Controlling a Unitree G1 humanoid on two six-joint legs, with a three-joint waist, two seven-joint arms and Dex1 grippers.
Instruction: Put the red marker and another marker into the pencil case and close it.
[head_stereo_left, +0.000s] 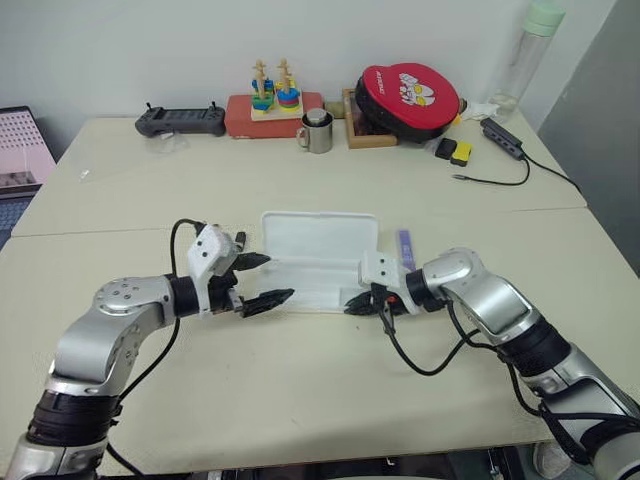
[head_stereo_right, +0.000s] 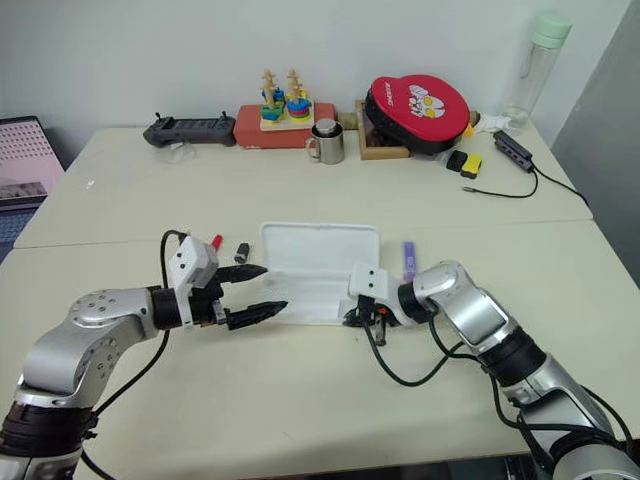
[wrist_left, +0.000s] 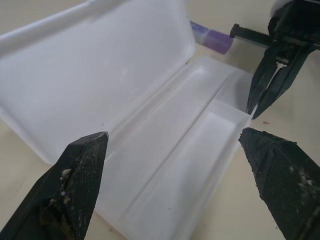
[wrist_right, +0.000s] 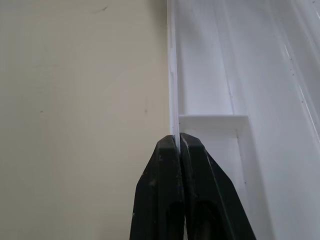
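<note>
The tray's rear compartment (wrist_left: 159, 124) goes from one end to the other in one stretch. The red marker will lie flat inside when I lower the marker there.
The white pencil case (head_stereo_left: 320, 238) lies open at the table's middle, its lid tilted up behind the tray, which holds nothing. My left gripper (head_stereo_left: 276, 278) hovers open just off the case's left end. The red marker's cap (head_stereo_right: 216, 241) peeks out behind that hand, beside a small black piece (head_stereo_right: 241, 250). My right gripper (head_stereo_left: 350, 308) is shut on the thin front wall of the pencil case (wrist_right: 172, 75) at its right front corner. The purple marker (head_stereo_left: 405, 247) lies on the table just right of the case, behind my right hand.
Along the far edge stand a black controller (head_stereo_left: 181, 121), a red box with a stacking toy (head_stereo_left: 272, 108), a metal mug (head_stereo_left: 318, 131), a red round case (head_stereo_left: 408, 100) and a tall bottle (head_stereo_left: 528, 55). A cabled hub (head_stereo_left: 503, 137) lies at far right.
</note>
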